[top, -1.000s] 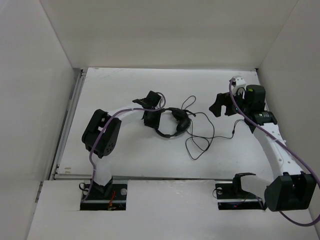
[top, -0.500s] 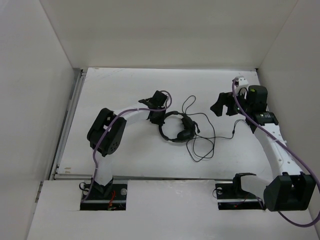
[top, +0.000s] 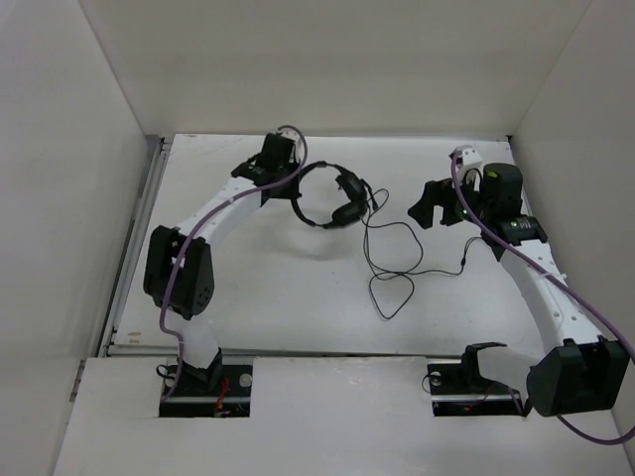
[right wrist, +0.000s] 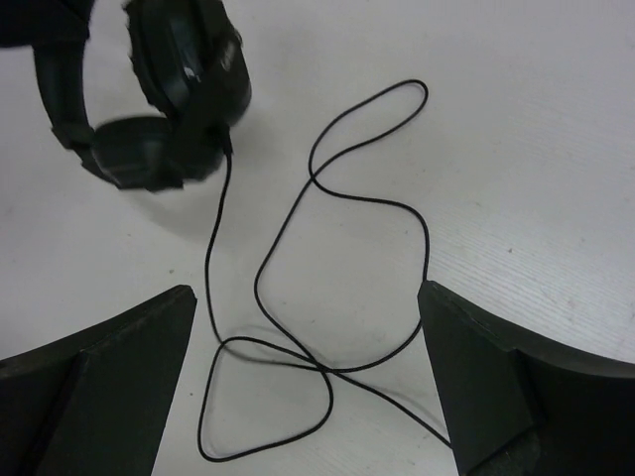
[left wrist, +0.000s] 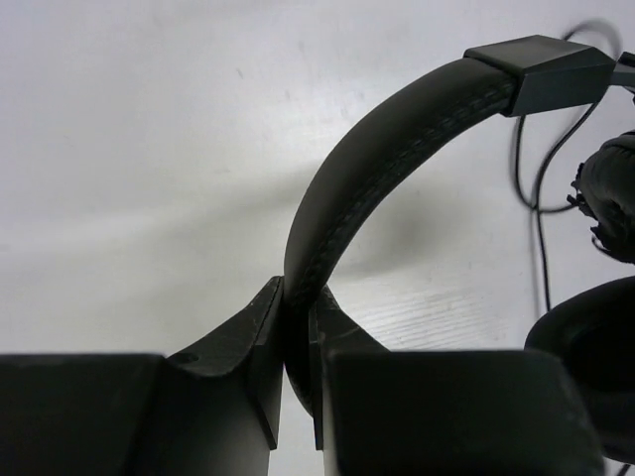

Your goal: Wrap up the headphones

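Note:
The cable trails loose from the lifted earcup, so my right gripper should keep going with its fingers open toward the cable below the earcup and close there.
The black headphones hang lifted above the table at the back centre. My left gripper is shut on their padded headband, with both fingers pinching its lower end; both earcups show at the right. The thin black cable trails from the earcups down onto the table in loose loops. My right gripper is open and empty, hovering right of the headphones. In its wrist view the cable loops lie between its spread fingers, and the headphones are at the top left.
White walls close in the table on the left, back and right. A metal rail runs along the left edge. The arm bases sit at the near edge.
My left arm has swung back and left, carrying the headphones up off the table; the cable has been dragged along. My right gripper has barely moved.

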You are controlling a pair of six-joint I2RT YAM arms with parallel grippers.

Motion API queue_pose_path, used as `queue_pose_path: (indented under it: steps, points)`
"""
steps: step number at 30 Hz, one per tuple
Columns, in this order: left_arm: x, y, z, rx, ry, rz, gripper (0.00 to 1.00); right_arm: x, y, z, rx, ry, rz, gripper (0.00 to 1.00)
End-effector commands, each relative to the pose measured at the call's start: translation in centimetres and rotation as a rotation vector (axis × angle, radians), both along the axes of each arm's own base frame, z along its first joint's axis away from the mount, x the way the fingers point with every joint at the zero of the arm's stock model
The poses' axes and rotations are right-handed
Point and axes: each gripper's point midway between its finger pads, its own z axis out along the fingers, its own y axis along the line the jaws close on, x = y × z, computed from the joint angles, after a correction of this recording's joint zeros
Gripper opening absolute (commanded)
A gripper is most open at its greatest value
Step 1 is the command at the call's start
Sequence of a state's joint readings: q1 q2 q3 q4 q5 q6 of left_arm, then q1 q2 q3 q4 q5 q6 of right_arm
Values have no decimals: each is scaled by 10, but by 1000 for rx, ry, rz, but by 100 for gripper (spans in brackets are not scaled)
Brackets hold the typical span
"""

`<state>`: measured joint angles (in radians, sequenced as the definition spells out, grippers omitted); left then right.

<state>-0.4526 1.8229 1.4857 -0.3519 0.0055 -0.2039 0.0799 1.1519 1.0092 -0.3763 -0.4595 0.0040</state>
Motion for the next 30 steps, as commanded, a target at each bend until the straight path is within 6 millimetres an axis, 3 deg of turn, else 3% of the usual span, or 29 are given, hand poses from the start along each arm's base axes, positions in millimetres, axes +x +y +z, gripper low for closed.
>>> queue_pose_path:
  steps: [1,8,11,16,21,25,30]
  points:
    - [8,9,106,-95,-218,4,0,11,19,55,11,-169,67,100]
    - [1,31,194,-175,-384,-4,0,-8,76,113,96,-376,241,100]
    - [-1,42,228,-203,-450,8,0,-22,111,121,163,-402,332,100]
    - [-3,58,262,-236,-507,28,0,-28,144,123,190,-416,411,100]
    - [-14,57,300,-287,-561,-3,0,-15,168,127,219,-463,439,100]
    - [-28,50,326,-354,-592,-41,0,6,181,130,241,-522,427,100]
    - [-43,45,347,-413,-614,-77,0,32,191,138,282,-539,389,100]
